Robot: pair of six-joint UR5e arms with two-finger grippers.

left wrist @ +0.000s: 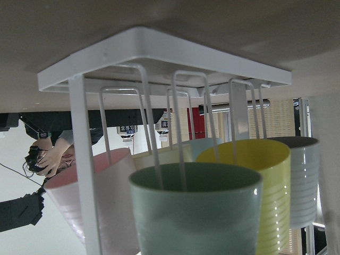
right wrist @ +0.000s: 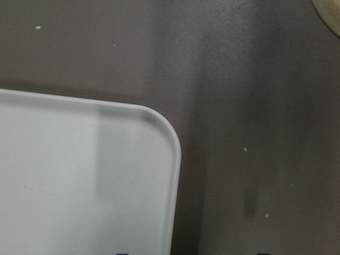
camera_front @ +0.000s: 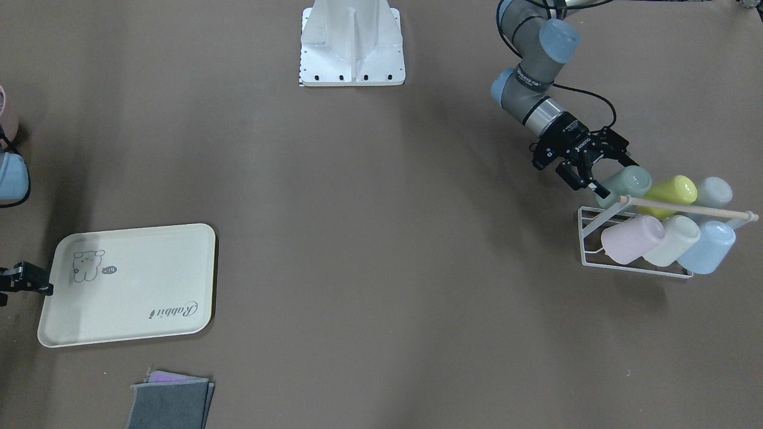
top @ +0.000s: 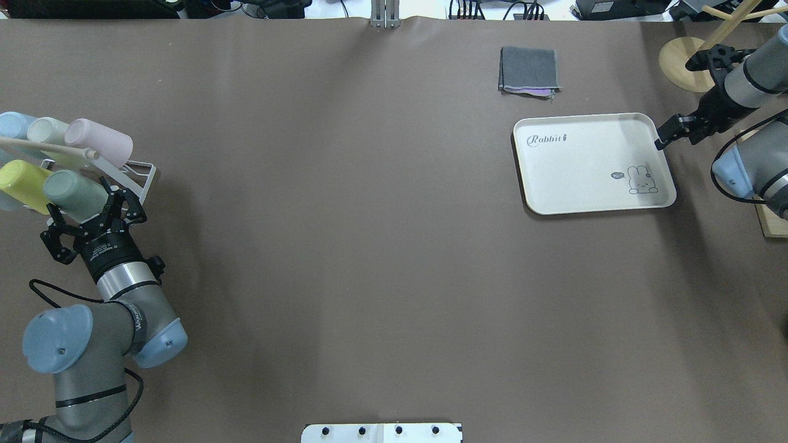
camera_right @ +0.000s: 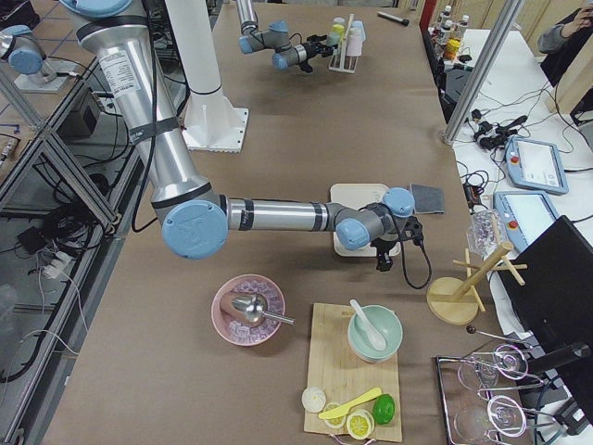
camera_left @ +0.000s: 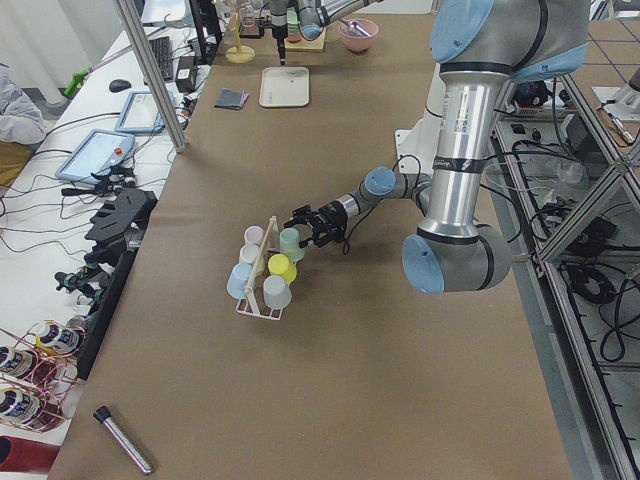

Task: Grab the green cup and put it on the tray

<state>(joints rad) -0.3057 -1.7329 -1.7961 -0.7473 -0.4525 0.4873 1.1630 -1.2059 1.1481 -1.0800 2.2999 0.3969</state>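
Observation:
Next, my right gripper takes the tray's short edge [camera_front: 49,307] and brings the tray closer first, because the tray [camera_front: 129,286] is far from the green cup at my left gripper.
The pale mint-green cup [camera_front: 629,183] lies tilted on a peg at the near end of the white wire rack [camera_front: 587,229], next to a yellow-green cup [camera_front: 676,192]. It also shows in the overhead view [top: 74,194] and fills the lower middle of the left wrist view [left wrist: 199,212]. My left gripper [camera_front: 603,174] is open, its fingertips on either side of the cup's closed end. The cream tray [top: 585,166] with the "Rabbit" print lies empty far across the table. My right gripper [top: 660,140] hovers open over the tray's corner [right wrist: 159,133].
The rack also holds pink [camera_front: 632,238], cream [camera_front: 673,239], blue [camera_front: 709,247] and grey-blue [camera_front: 714,192] cups under a wooden rod [camera_front: 691,208]. A folded grey cloth [top: 529,69] lies beyond the tray. A wooden stand [top: 686,61] and a cutting board [top: 772,221] sit at the right.

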